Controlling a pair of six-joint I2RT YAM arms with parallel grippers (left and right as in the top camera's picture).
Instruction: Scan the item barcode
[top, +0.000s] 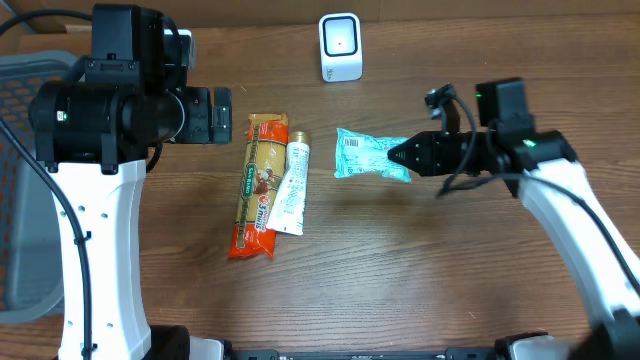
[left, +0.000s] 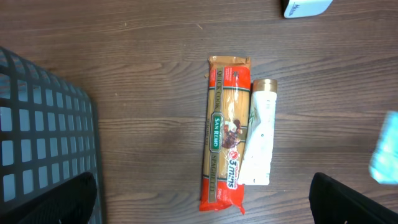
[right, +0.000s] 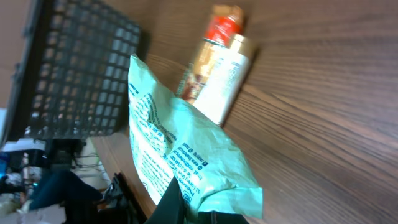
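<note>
The packet's barcode (top: 351, 143) is facing up, just like the scanner's window, so next I flip the packet over with my right gripper and bring it above the scanner (top: 340, 37).
A mint-green packet (top: 368, 156) with printed text hangs just right of the table's middle, a barcode (top: 350, 145) showing on its left end. My right gripper (top: 398, 155) is shut on the packet's right edge. In the right wrist view the packet (right: 180, 143) fills the centre, with the gripper (right: 193, 208) pinching its crumpled lower corner. The white scanner (top: 340, 46) stands at the back centre, apart from the packet. My left gripper (left: 202, 202) is open and holds nothing, hovering above the left part of the table.
An orange spaghetti pack (top: 257, 185) and a white tube (top: 291, 185) lie side by side left of centre. They also show in the left wrist view, spaghetti pack (left: 225, 130) and tube (left: 260, 134). A grey mesh basket (top: 25, 180) sits at the left edge.
</note>
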